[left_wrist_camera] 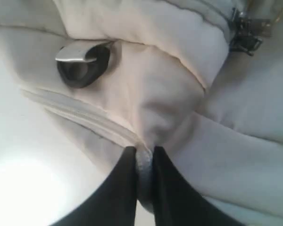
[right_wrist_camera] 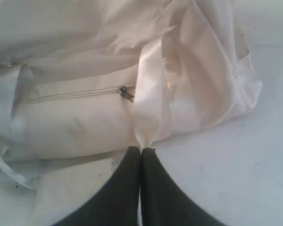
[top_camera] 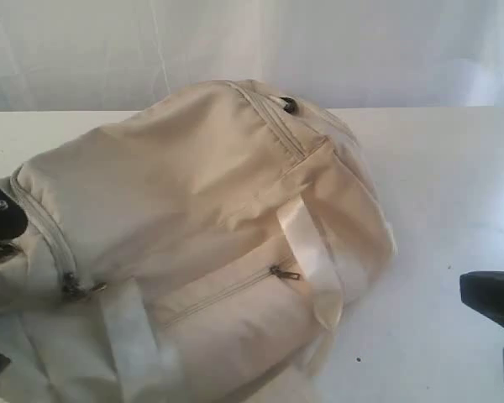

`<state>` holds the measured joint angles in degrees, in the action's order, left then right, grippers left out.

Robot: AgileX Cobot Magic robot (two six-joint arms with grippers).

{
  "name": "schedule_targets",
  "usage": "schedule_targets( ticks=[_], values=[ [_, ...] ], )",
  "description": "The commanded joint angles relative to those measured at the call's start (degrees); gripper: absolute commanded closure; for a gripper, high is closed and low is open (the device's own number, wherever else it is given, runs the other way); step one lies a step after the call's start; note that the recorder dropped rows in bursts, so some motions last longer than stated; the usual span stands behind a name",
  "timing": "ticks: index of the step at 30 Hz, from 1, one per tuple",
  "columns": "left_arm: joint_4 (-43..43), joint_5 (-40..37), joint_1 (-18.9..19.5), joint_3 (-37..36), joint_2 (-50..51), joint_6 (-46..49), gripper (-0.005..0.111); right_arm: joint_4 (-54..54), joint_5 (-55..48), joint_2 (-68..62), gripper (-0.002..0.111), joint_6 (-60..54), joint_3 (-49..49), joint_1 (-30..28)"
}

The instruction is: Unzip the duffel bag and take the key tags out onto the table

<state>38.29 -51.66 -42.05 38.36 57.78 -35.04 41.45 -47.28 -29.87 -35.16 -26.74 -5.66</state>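
Observation:
The bag slants away (top_camera: 206,206) while my left gripper is holding one end of the duffel bag. My right gripper should grab the bag's loose end (top_camera: 332,151) and make the bag straight before unzipping it.
The cream duffel bag (top_camera: 193,218) lies on the white table (top_camera: 454,185) with all its zippers closed. My left gripper (left_wrist_camera: 145,151) is at the bag's left end and is shut on a fold of its fabric beside a seam. A black D-ring (left_wrist_camera: 82,66) and a metal zipper pull (left_wrist_camera: 245,33) sit further along the bag. My right gripper (right_wrist_camera: 141,149) is shut and holds nothing. It hovers over the table, with its tips pointing at the white strap (right_wrist_camera: 148,108). In the exterior view this gripper (top_camera: 491,302) is at the right edge, apart from the bag. The key tags are out of view.
A side pocket zipper with its pull (top_camera: 284,272) runs across the bag's front, between two white webbing straps (top_camera: 315,252). A white curtain hangs behind the table. Bare tabletop lies to the right of the bag.

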Motion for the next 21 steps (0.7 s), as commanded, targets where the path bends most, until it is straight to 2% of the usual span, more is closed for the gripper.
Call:
schedule_targets(
  ticks=[1, 5, 7, 8, 9, 11, 16, 18, 21],
  values=[
    [8.0, -8.5, 0.1, -0.4, -0.5, 3.6, 0.107, 0.2, 2.2, -6.3, 0.108, 0.7, -3.8, -0.1],
    [8.1, -5.3, 0.1, -0.4, -0.5, 5.6, 0.107, 1.6, 2.8, -15.8, 0.107, 0.5, -11.0, -0.1],
    [7.2, -4.0, 0.1, -0.4, -0.5, 5.5, 0.107, 3.8, 1.6, -21.3, 0.099, -1.9, -14.9, -0.1],
    [6.8, -3.7, 0.1, -0.3, -0.5, 5.5, 0.107, 5.6, 0.7, -24.4, 0.093, -3.7, -17.1, -0.1],
    [5.8, -2.9, 0.1, -0.3, -0.5, 5.5, 0.107, 9.5, -1.0, -30.1, 0.079, -7.7, -21.0, 0.0],
    [4.6, -1.7, 0.1, -0.3, -0.5, 5.5, 0.107, 14.7, -1.1, -37.1, 0.059, -11.7, -27.0, 2.0],
    [2.7, 0.0, 0.1, -0.3, -0.5, 7.0, 0.107, 11.8, 5.9, -50.6, 0.057, -21.6, -37.2, 11.3],
    [2.7, 0.6, 0.1, -0.3, -0.5, 7.0, 0.107, 3.1, 14.2, -56.0, 0.057, -21.5, -39.3, 16.0],
    [2.4, 1.0, 0.1, -0.3, -0.5, 7.0, 0.107, 0.0, 17.8, -60.5, 0.057, -19.8, -39.5, 17.3]
  ],
)
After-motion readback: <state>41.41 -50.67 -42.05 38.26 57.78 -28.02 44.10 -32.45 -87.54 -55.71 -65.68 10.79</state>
